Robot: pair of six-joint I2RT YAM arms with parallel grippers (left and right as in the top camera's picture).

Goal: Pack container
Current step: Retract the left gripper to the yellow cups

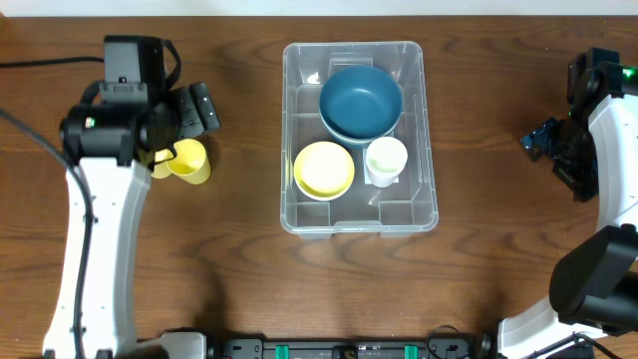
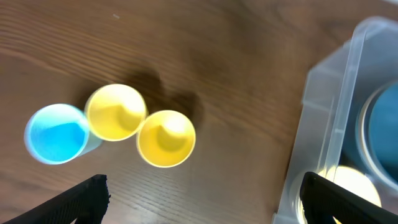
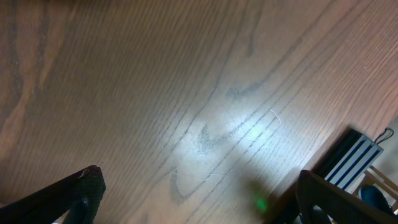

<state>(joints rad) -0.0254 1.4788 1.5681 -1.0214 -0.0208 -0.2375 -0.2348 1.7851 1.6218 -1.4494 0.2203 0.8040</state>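
The yellow cup [image 1: 190, 163] nearest the container has a free rim on that side, so the robot's left gripper should continue down until its open fingers are on both sides of that rim [image 2: 193, 138].
The clear plastic container [image 1: 431, 189] stands mid-table and holds a blue bowl [image 1: 361, 102], a yellow bowl [image 1: 324, 170] and a white cup [image 1: 386, 160]. Its corner shows in the left wrist view [image 2: 336, 118]. Two yellow cups [image 2: 115, 112] [image 2: 166, 138] and a light blue cup [image 2: 56, 132] stand together on the table left of the container. Both yellow cups show from overhead. My left gripper [image 1: 196, 108] [image 2: 202, 199] is open and empty above the table beside the cups. My right gripper [image 1: 543, 140] [image 3: 199, 199] is open and empty over bare wood at the far right.
A wooden table [image 1: 239, 249]. In the right wrist view the table's edge and a striped object [image 3: 351, 158] lie at the lower right. Cables run at the far left [image 1: 30, 62].
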